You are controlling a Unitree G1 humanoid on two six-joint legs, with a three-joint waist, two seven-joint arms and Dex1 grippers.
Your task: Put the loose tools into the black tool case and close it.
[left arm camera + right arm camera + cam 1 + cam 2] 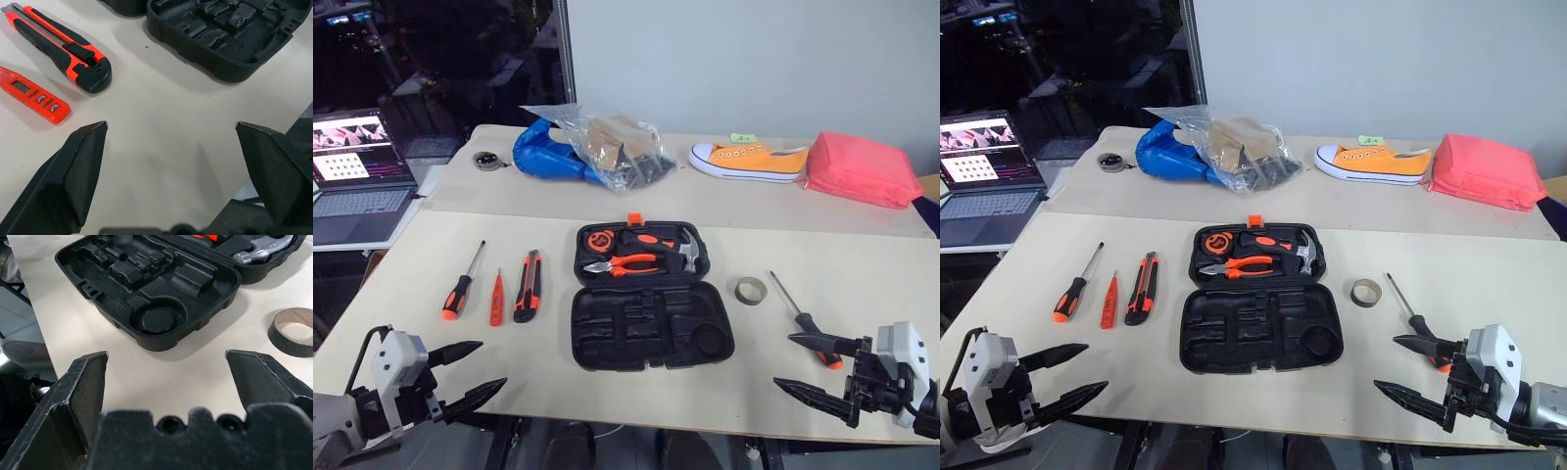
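Note:
The tester's thin tip (498, 272) should come to rest between the molded blocks in the near half when the robot lowers the tester in, because the blocks leave a narrow gap (643, 317).
The black tool case (607, 338) lies open at the table's middle; its near half shows bare recesses, and its far half holds pliers, a hammer and a tape measure. To its left lie a screwdriver (460, 287), a small orange tester screwdriver (496, 299) and a utility knife (528, 286). On its right are a tape roll (751, 290) and a second screwdriver (803, 323). My left gripper (492, 363) hangs open at the front left edge, near the knife (63, 46). My right gripper (783, 360) is open at the front right, just in front of that screwdriver's handle. Neither holds anything.
On the far table sit an orange shoe (749, 160), a pink pouch (860, 168), a blue bundle with a clear plastic bag (597, 147) and a small round object (486, 160). An open laptop (357, 176) stands on a side surface at the left.

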